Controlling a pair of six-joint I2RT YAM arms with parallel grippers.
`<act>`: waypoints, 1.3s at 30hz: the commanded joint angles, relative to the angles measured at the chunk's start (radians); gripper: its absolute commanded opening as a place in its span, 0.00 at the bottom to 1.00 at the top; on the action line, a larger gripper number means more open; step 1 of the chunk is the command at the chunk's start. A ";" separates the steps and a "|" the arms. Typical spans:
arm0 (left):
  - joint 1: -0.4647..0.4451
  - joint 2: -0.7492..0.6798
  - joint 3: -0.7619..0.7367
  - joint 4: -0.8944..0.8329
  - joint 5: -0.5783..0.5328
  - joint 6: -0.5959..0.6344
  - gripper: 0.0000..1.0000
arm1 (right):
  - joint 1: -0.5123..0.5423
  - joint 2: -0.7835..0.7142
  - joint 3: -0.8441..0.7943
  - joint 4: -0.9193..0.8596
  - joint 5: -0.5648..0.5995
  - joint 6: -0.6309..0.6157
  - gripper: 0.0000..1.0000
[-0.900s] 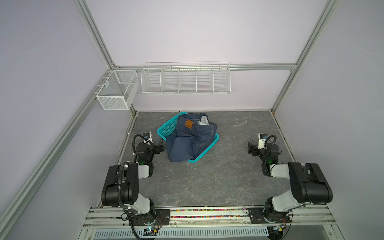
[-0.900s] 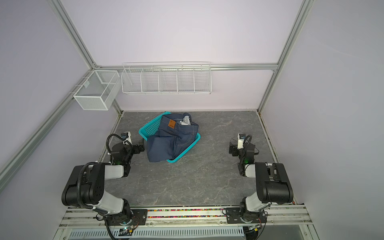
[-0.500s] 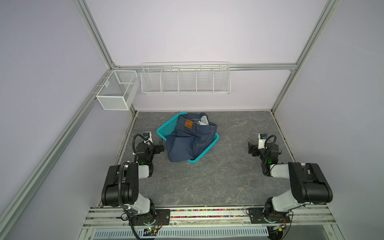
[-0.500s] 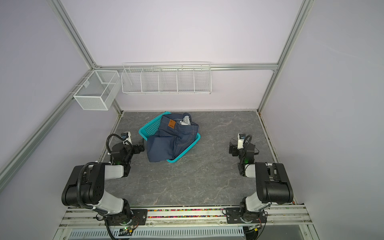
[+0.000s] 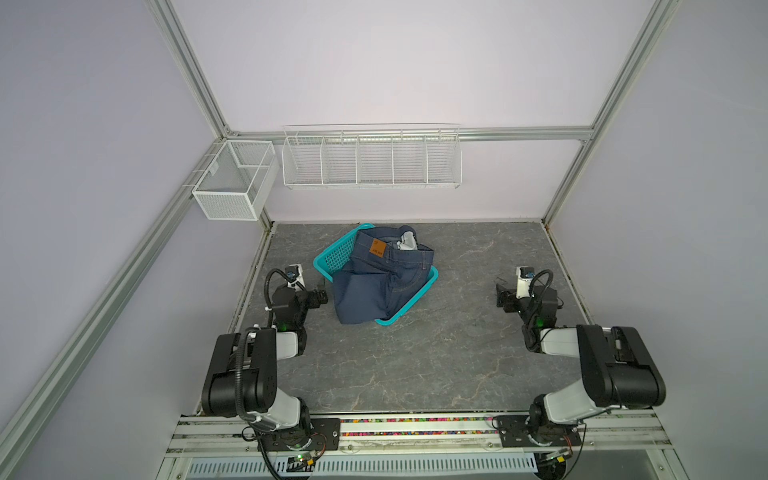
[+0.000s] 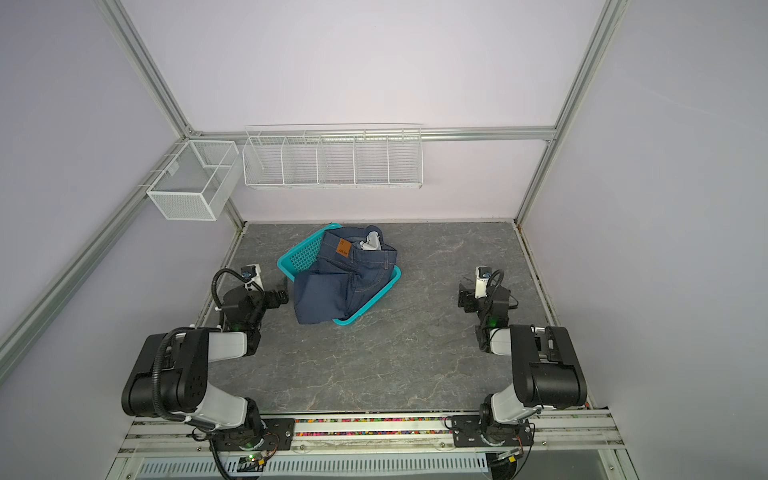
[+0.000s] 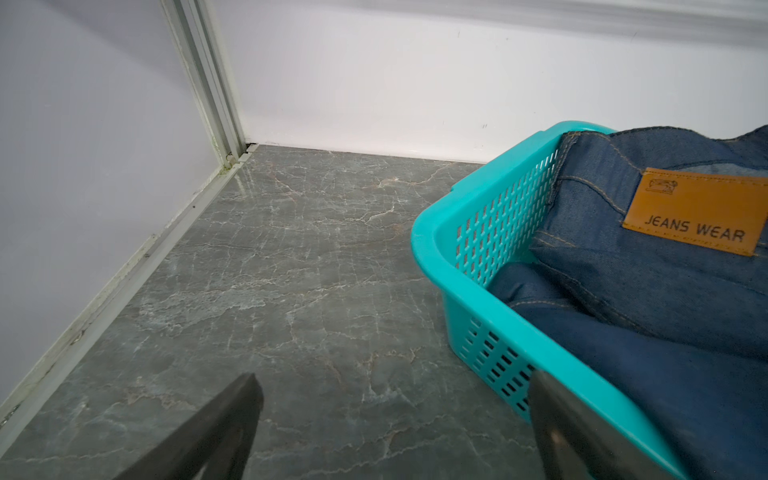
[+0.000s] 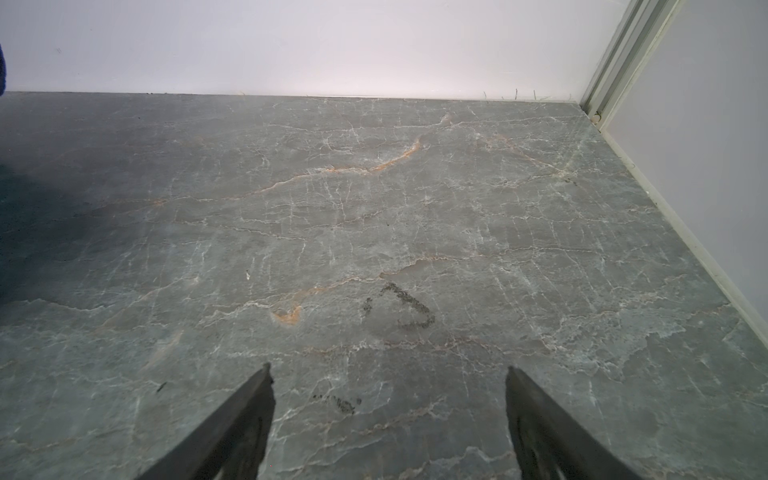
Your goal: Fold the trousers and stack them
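Note:
The robot's left gripper should pinch the rim at the basket's empty end (image 5: 323, 258) while the right gripper pulls the trousers out, since they hang over the basket's near rim.
The trousers (image 5: 384, 278) (image 6: 347, 282) are dark navy jeans with a tan waistband patch (image 7: 696, 212), heaped in a teal basket (image 5: 338, 255) (image 6: 301, 255) and spilling over its near rim onto the table. In the left wrist view the basket (image 7: 465, 232) and the trousers (image 7: 665, 299) fill one side. My left gripper (image 5: 321, 296) (image 6: 282, 294) (image 7: 392, 384) stands open just left of the basket, nothing between its fingers. My right gripper (image 5: 502, 297) (image 6: 463, 296) (image 8: 388, 374) is open over bare table, far to the right of the basket.
A grey marbled table (image 5: 457, 353) with walls close on three sides. A white wire shelf (image 5: 372, 160) and a white mesh box (image 5: 235, 183) hang on the walls above the back. Dark smudge marks (image 8: 401, 305) lie on the table ahead of my right gripper.

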 commanded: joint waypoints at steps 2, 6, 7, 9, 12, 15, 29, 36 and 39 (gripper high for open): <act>-0.003 -0.157 0.017 -0.126 -0.042 -0.016 0.99 | 0.000 -0.115 0.034 -0.119 -0.039 -0.026 0.88; -0.003 -0.323 0.094 -0.377 -0.065 -0.042 0.99 | 0.006 -0.228 0.080 -0.266 -0.089 -0.033 0.88; -0.002 -0.353 0.120 -0.442 -0.065 -0.049 0.99 | 0.006 -0.253 0.088 -0.288 -0.112 -0.023 0.88; -0.003 -0.408 0.191 -0.606 -0.061 -0.084 0.99 | 0.011 -0.296 0.137 -0.379 -0.194 -0.006 0.88; -0.006 -0.434 0.296 -0.837 -0.067 -0.147 0.99 | 0.049 -0.333 0.208 -0.501 -0.294 0.009 0.88; -0.006 -0.428 0.363 -0.981 -0.020 -0.164 0.99 | 0.114 -0.340 0.281 -0.626 -0.359 0.001 0.88; -0.006 -0.038 0.780 -1.332 0.213 0.282 0.99 | 0.519 -0.056 0.686 -0.902 -0.291 0.197 0.88; -0.006 0.208 1.002 -1.406 0.202 0.352 0.94 | 0.663 0.161 0.937 -1.090 -0.157 0.336 0.88; -0.007 0.293 1.082 -1.438 0.207 0.371 0.91 | 0.692 0.241 1.025 -1.172 -0.110 0.404 0.88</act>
